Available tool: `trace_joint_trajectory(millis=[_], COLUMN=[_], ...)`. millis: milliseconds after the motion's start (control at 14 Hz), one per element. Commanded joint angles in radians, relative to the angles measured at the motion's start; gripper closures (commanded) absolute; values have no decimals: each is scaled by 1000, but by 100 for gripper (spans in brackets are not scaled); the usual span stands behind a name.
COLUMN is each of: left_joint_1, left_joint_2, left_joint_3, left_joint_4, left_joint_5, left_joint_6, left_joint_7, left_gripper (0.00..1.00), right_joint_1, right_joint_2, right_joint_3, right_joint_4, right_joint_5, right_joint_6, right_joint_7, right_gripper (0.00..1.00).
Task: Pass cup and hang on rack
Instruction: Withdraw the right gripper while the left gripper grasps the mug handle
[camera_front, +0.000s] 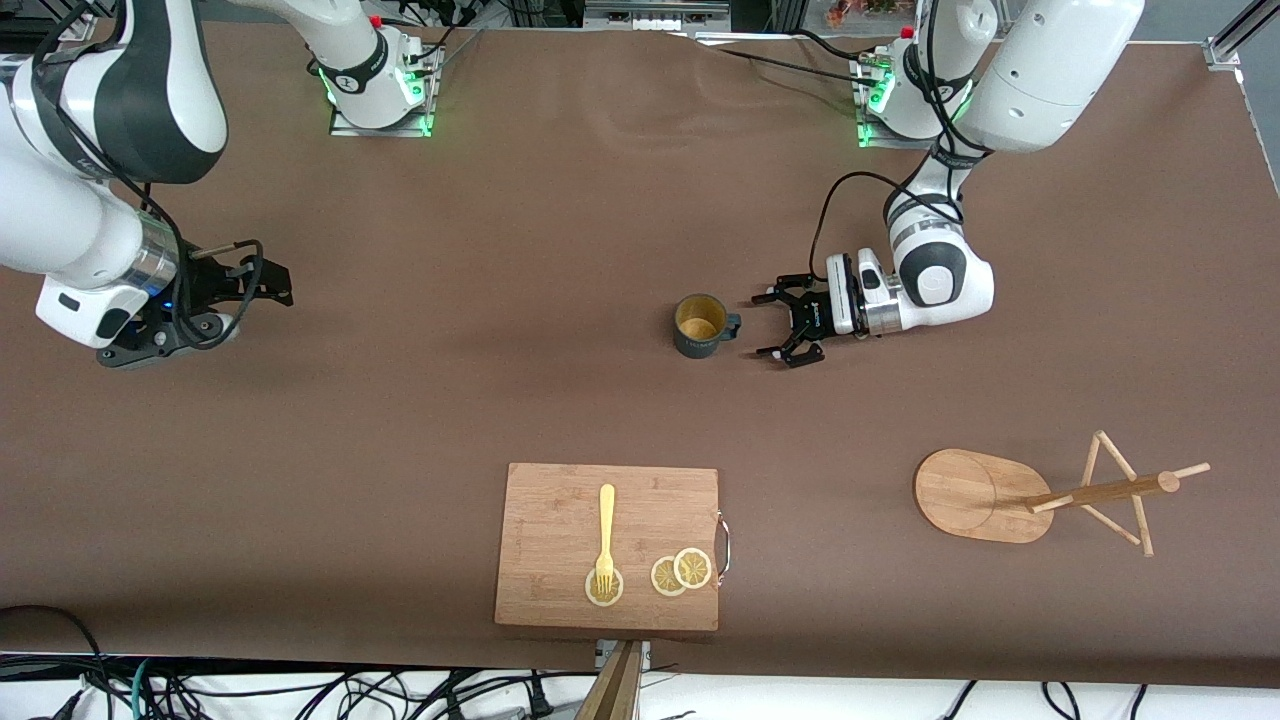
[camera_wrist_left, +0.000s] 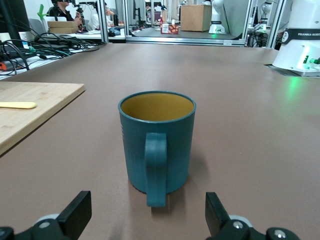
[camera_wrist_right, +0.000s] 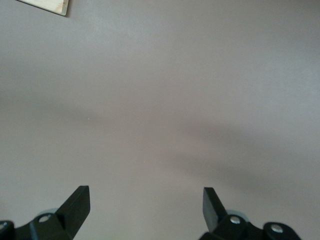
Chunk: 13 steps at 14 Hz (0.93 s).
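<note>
The cup (camera_front: 699, 326) will slide mouth-first over a peg when I hang it, since my left gripper faces its handle and the wide mouth (camera_wrist_left: 157, 107) stays free.
The cup (camera_front: 702, 325), dark teal with a mustard-yellow inside, stands upright mid-table, its handle toward the left arm's end. My left gripper (camera_front: 778, 325) is low at the table beside the cup, open and empty, its fingertips just short of the handle. In the left wrist view the cup (camera_wrist_left: 157, 142) faces handle-first between my open fingers (camera_wrist_left: 80, 212) and apart from them. The rack (camera_front: 975, 495) stands nearer the front camera at the left arm's end, with bare pegs. My right gripper (camera_front: 268, 282) waits open and empty over bare table at the right arm's end; its wrist view shows the open gripper (camera_wrist_right: 145, 205).
A bamboo cutting board (camera_front: 608, 545) lies near the front edge with a yellow fork (camera_front: 605, 535) and lemon slices (camera_front: 681, 571) on it. The board (camera_wrist_left: 35, 102) also shows in the left wrist view. Cables hang along the front edge.
</note>
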Motion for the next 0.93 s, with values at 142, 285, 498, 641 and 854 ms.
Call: trace_joint_trajectory(millis=[142, 285, 498, 641, 854], left_joint_1=[-29, -35, -39, -41, -50], left_joint_2=[51, 58, 58, 60, 66], left_joint_3=[-14, -14, -15, -19, -22], left_joint_4=[8, 14, 5, 0, -2], left_joint_5=[-142, -160, -164, -188, -225], left_joint_6=[2, 4, 4, 4, 4], left_joint_7=[195, 198, 212, 236, 230], left_gripper=[0, 0, 0, 0, 0], right_joint_1=[-319, -487, -622, -632, -636], right_joint_2=[-138, -155, -189, -195, -181], right_joint_3=[331, 495, 622, 620, 616], right_joint_4=[-151, -150, -136, -77, 10], right_joint_5=[-79, -79, -70, -81, -139], right_joint_6=[80, 73, -12, -45, -58], right_joint_7=[9, 77, 240, 242, 239], right_gripper=[0, 0, 0, 0, 0])
